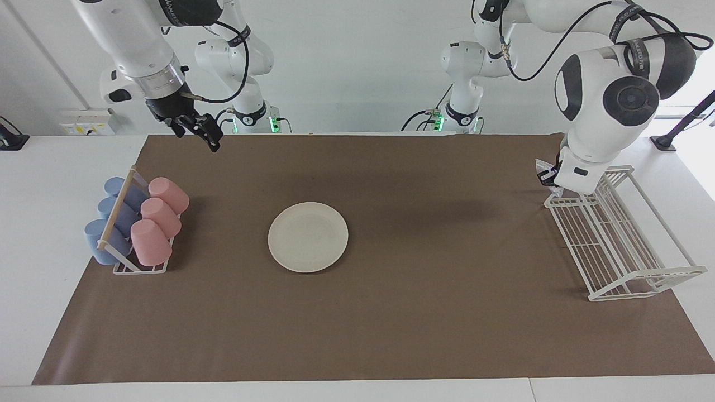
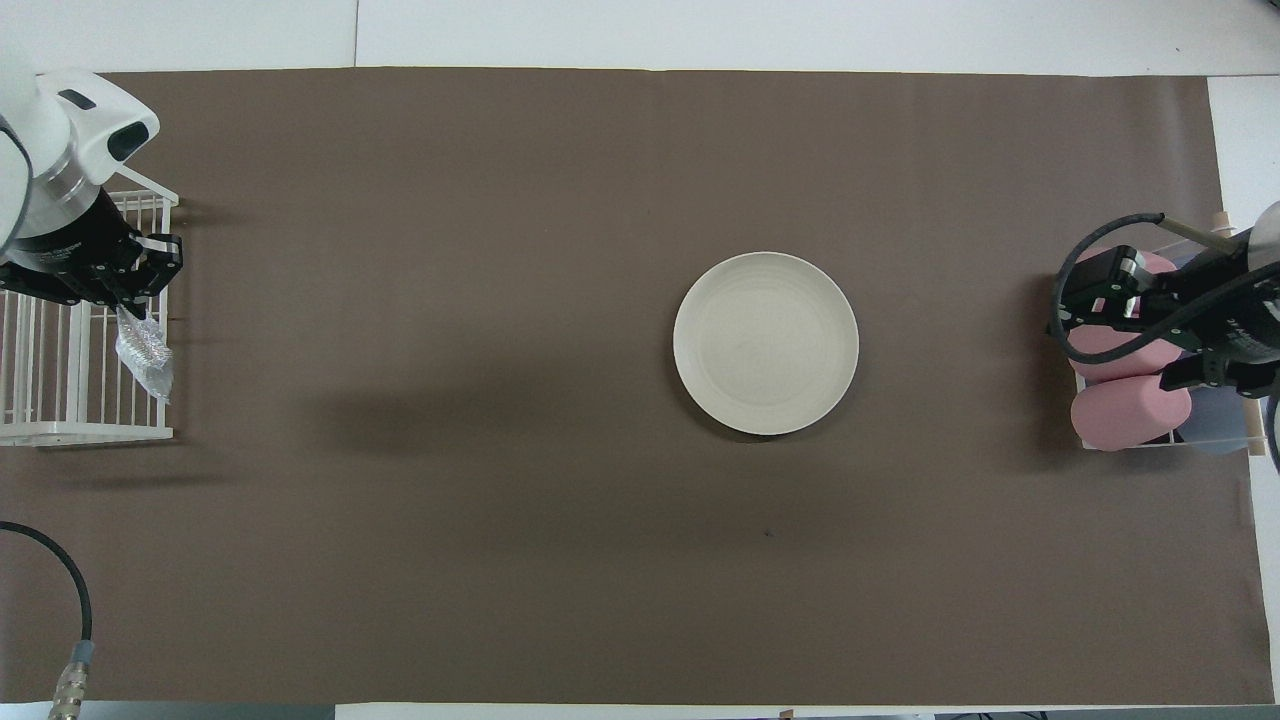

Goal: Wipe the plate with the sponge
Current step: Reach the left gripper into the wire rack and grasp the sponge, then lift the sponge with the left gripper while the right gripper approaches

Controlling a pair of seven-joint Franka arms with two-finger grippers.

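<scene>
The silvery sponge [image 2: 146, 356] is bunched up where my left gripper pinches it [image 2: 127, 316], so it will spread out from my right gripper when I carry it.
The cream-white plate [image 1: 308, 237] lies flat in the middle of the brown mat and also shows in the overhead view [image 2: 766, 342]. The silvery, wrinkly sponge [image 1: 543, 167] [image 2: 146, 352] hangs from my left gripper [image 1: 550, 177] [image 2: 122, 300], which is shut on it. The gripper is over the corner of the white wire rack [image 1: 614, 240] at the left arm's end of the table. My right gripper [image 1: 198, 139] [image 2: 1075, 305] is open and empty. It waits in the air over the cup rack at the right arm's end.
Three pink cups [image 1: 159, 218] [image 2: 1125, 420] and three blue cups [image 1: 111, 220] lie in a small rack at the right arm's end. The wire rack [image 2: 60, 380] is empty. A brown mat [image 1: 391, 335] covers the table.
</scene>
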